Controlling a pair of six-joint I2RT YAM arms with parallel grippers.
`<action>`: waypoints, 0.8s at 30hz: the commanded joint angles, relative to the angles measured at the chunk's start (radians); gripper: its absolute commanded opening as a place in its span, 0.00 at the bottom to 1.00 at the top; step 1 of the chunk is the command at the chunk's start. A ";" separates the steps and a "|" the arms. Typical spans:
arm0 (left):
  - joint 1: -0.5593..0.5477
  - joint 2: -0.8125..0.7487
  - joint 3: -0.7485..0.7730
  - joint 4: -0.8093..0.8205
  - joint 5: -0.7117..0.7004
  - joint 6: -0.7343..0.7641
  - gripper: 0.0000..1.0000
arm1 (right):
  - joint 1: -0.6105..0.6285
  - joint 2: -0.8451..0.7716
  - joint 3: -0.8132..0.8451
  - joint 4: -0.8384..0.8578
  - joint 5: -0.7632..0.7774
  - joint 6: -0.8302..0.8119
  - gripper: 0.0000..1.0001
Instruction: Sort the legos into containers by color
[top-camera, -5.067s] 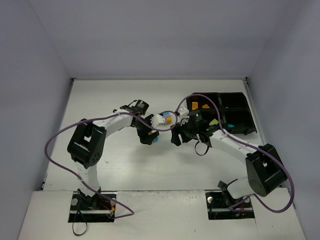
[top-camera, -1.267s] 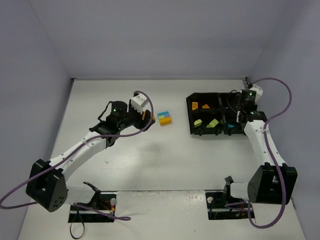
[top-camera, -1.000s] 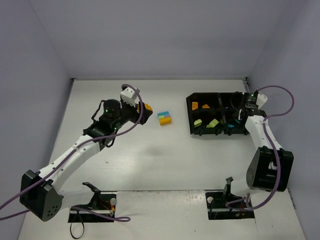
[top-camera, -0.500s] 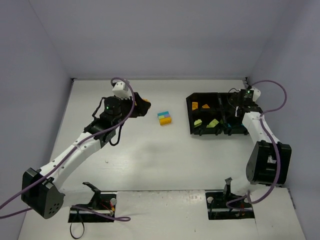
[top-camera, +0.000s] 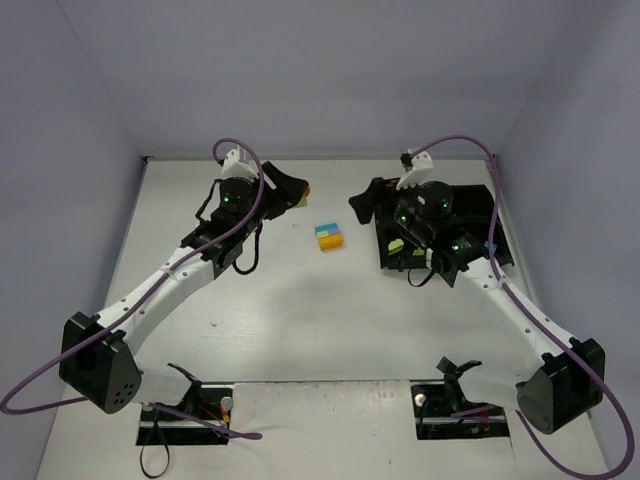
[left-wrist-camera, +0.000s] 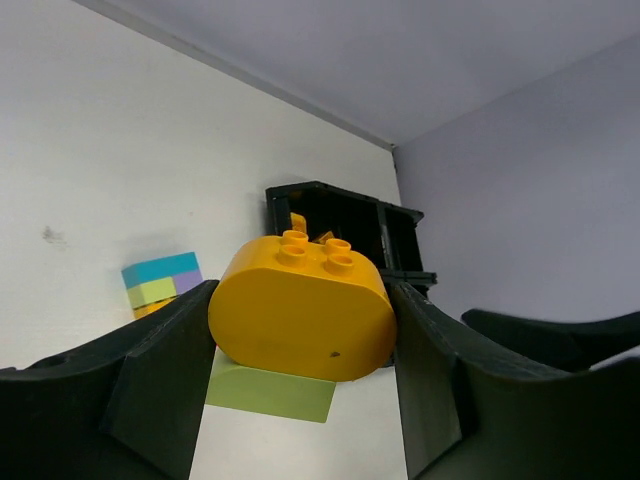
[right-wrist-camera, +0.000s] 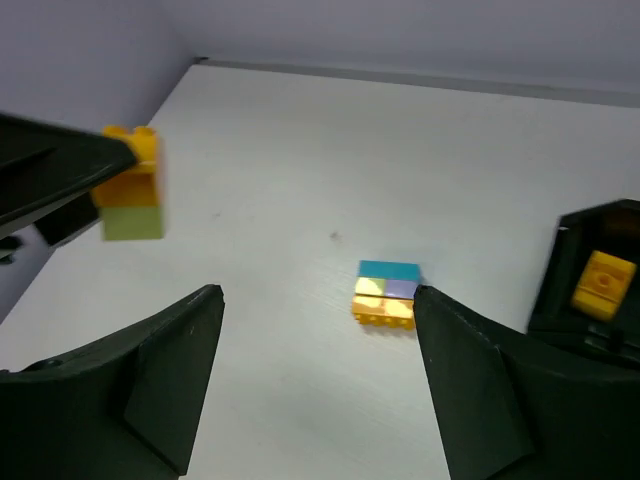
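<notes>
I should move my right gripper next toward the yellow-green brick (top-camera: 302, 202) and close it there, because that brick is free below my left gripper's orange brick (top-camera: 307, 192).
My left gripper (top-camera: 291, 190) is shut on an orange brick (left-wrist-camera: 300, 320) with a yellow-green brick (left-wrist-camera: 270, 392) stuck under it, held above the table's far left-middle. A small stack of cyan, yellow-green, purple and orange bricks (top-camera: 329, 236) lies on the table between the arms; it also shows in the right wrist view (right-wrist-camera: 385, 295). My right gripper (top-camera: 362, 203) is open and empty, above the table, facing the stack (right-wrist-camera: 318, 300). The black four-compartment tray (top-camera: 474, 210) sits far right, partly under the right arm, with an orange brick (right-wrist-camera: 603, 278) inside.
White walls close the table at the back and on both sides. The purple cables loop over both arms. The black arm bases stand at the near edge.
My left gripper has carried the orange and green bricks up and toward the far wall. My right arm has swung from the tray's far right across to its left edge, toward the stack.
</notes>
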 joint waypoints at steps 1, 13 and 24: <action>-0.009 -0.011 0.063 0.123 -0.038 -0.141 0.00 | 0.087 0.025 0.044 0.170 -0.040 -0.024 0.73; -0.032 -0.008 0.040 0.212 -0.048 -0.195 0.00 | 0.196 0.186 0.168 0.269 -0.122 0.005 0.74; -0.036 0.002 0.029 0.248 -0.034 -0.204 0.00 | 0.222 0.261 0.236 0.289 -0.110 -0.018 0.63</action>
